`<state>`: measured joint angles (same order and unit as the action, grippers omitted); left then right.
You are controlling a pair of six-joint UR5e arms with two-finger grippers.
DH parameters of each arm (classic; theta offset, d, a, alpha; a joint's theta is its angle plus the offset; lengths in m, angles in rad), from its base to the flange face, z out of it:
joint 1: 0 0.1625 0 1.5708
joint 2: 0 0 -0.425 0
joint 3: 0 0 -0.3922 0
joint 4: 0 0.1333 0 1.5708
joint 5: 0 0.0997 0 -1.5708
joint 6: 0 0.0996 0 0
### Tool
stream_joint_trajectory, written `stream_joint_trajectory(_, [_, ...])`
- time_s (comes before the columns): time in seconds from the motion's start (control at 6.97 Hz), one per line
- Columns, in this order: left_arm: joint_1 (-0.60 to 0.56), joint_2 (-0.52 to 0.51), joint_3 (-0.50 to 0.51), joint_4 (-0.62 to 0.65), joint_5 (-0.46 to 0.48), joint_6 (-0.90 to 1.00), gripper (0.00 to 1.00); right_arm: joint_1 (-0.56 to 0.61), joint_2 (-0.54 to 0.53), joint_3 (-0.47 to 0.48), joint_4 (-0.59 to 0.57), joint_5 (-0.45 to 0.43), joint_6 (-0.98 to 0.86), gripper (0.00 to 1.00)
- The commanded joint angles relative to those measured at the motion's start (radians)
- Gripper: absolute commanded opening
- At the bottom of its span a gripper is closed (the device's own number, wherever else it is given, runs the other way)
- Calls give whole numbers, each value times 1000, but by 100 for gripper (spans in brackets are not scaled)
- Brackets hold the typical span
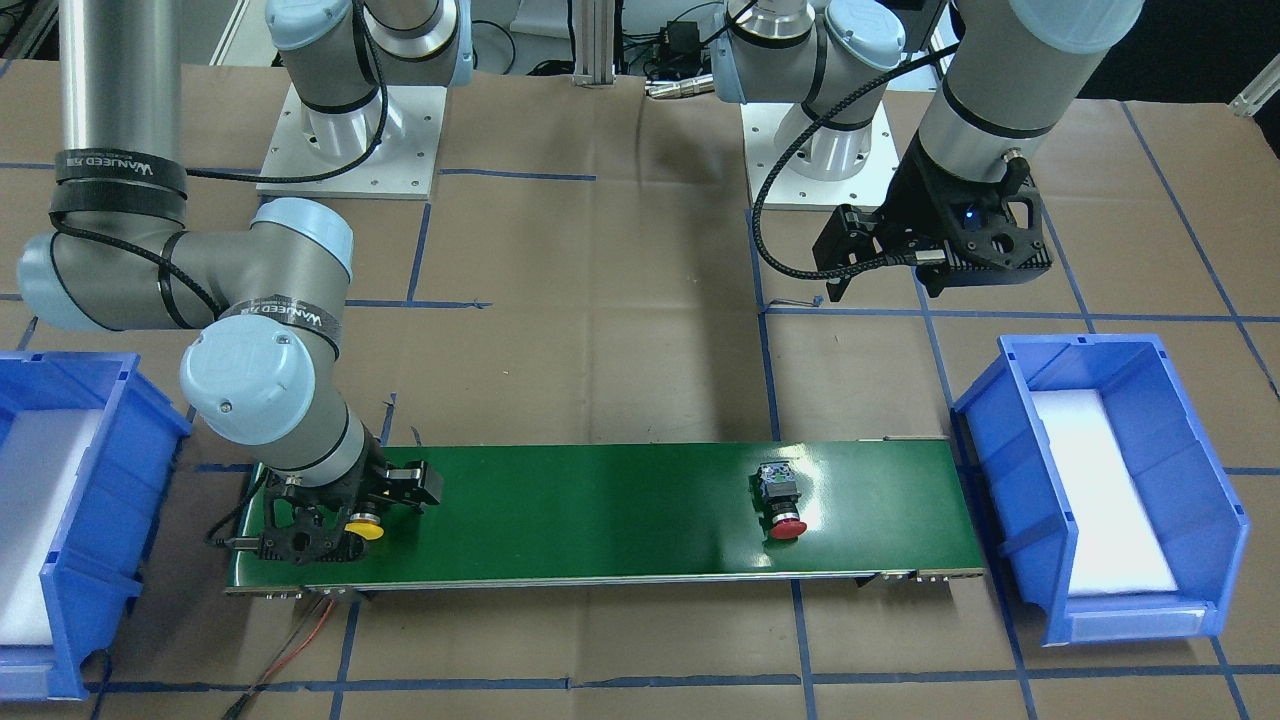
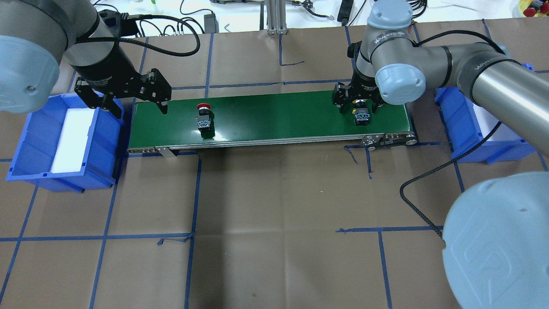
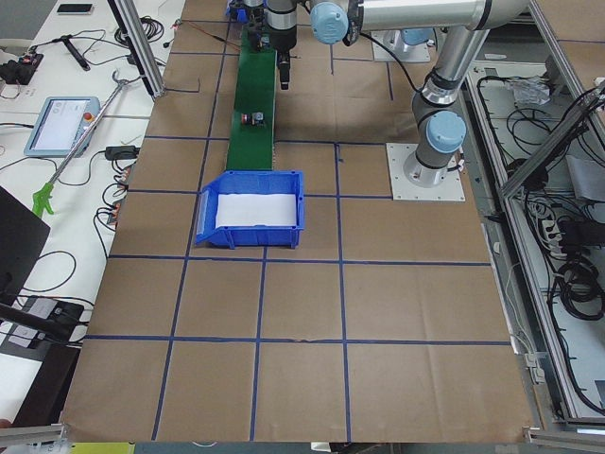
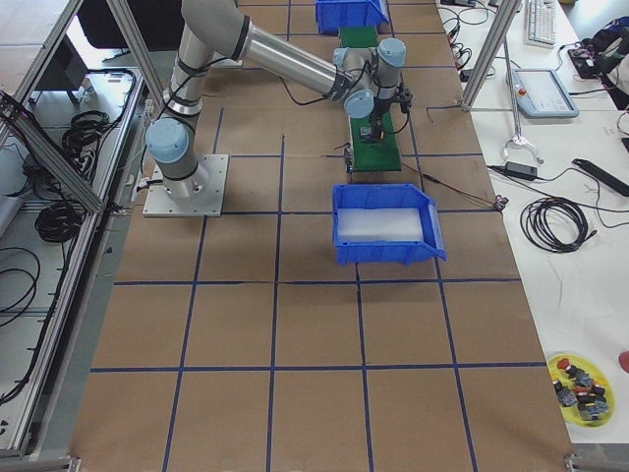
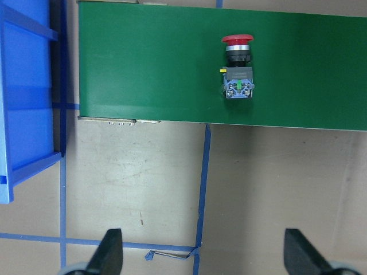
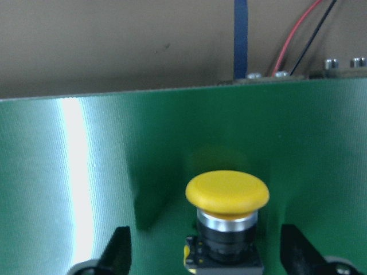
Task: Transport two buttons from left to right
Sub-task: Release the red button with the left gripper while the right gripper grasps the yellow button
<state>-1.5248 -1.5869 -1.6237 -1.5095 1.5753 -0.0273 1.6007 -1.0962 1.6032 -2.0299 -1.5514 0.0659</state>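
Observation:
My gripper will carry off the yellow button, and the red button (image 1: 781, 499) should come closer as it does, because red and black wires (image 1: 310, 631) run to the green belt.
The red button (image 2: 203, 116) lies on its side on the green belt (image 2: 279, 116) near its left end, cap pointing away from the robot. It also shows in the left wrist view (image 5: 237, 69) and the front view (image 1: 785, 505). My left gripper (image 2: 139, 107) hangs open and empty above the belt's left end, apart from the button; its fingertips (image 5: 112, 252) show wide apart. The yellow button (image 6: 227, 197) lies at the belt's right end (image 1: 365, 528). My right gripper (image 2: 358, 101) is low over it, open, with one finger (image 6: 117, 246) on each side and gaps between.
A blue bin (image 2: 25, 146) with a white liner stands off the belt's left end. A second blue bin (image 2: 484, 146) stands off the right end, partly hidden by my right arm. Red and black wires (image 1: 300, 640) trail from the belt's right end over the brown paper.

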Motion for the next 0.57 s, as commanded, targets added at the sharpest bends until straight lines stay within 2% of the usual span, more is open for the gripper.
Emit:
stream_joint_trajectory(0.0, [0, -2, 1, 0, -1, 0, 100, -19, -13, -2, 69, -4, -15, 7])
stream_joint_trajectory(0.43, [0, -1, 1, 0, -1, 0, 100, -76, -37, -22, 59, -34, -142, 4])
